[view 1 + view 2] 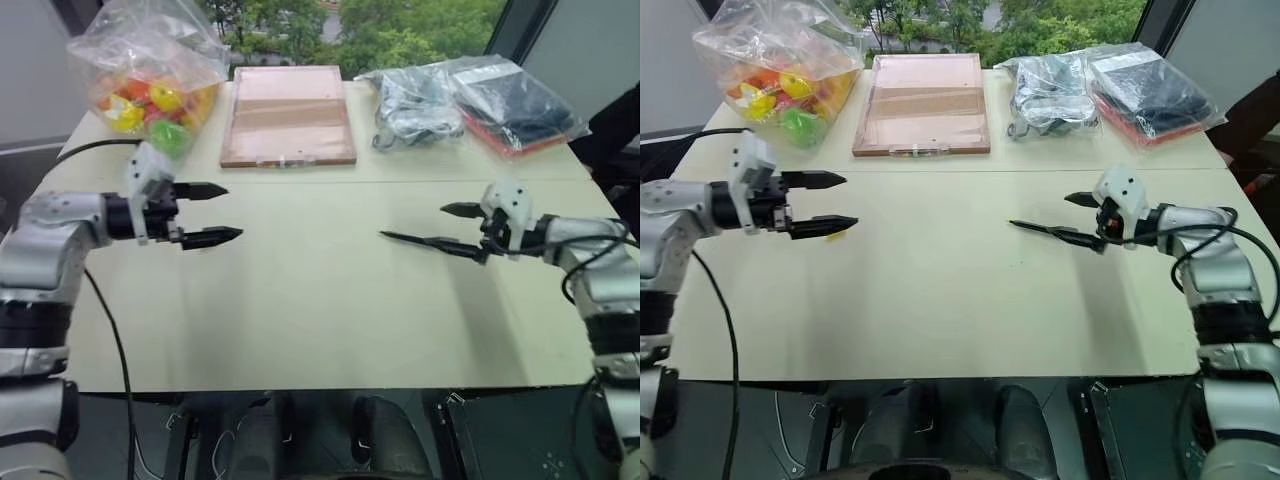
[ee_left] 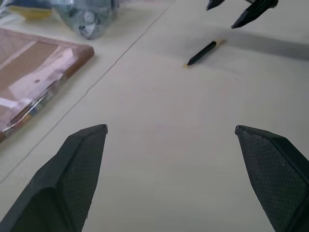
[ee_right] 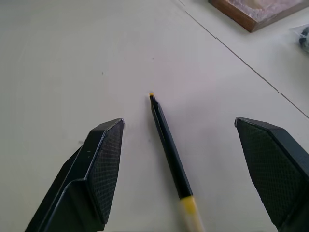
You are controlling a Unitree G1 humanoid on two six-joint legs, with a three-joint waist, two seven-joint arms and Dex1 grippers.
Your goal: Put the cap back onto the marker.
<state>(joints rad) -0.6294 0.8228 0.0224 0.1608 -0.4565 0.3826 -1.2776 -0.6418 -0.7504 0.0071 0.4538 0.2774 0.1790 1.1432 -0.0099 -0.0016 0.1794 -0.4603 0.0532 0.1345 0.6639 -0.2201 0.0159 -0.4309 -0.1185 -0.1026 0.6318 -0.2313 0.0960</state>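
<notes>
The marker's narrow tip juts past its black body; I expect the pushed cap to slide straight on and stay.
The marker, thin and black, lies flat on the pale table right of centre, its tip pointing left. My right gripper hovers open over its rear end. In the right wrist view the marker runs between the two spread fingers, with a yellow band near the gripper. My left gripper is open at the left of the table, above the top, pointing toward the marker. A tiny yellow piece, apparently the cap, lies on the table just under the left gripper's lower finger.
Along the back of the table are a clear bag of coloured toy balls, a flat brown board in wrap, a bag of cables and a bag of dark items. The table's front edge is near me.
</notes>
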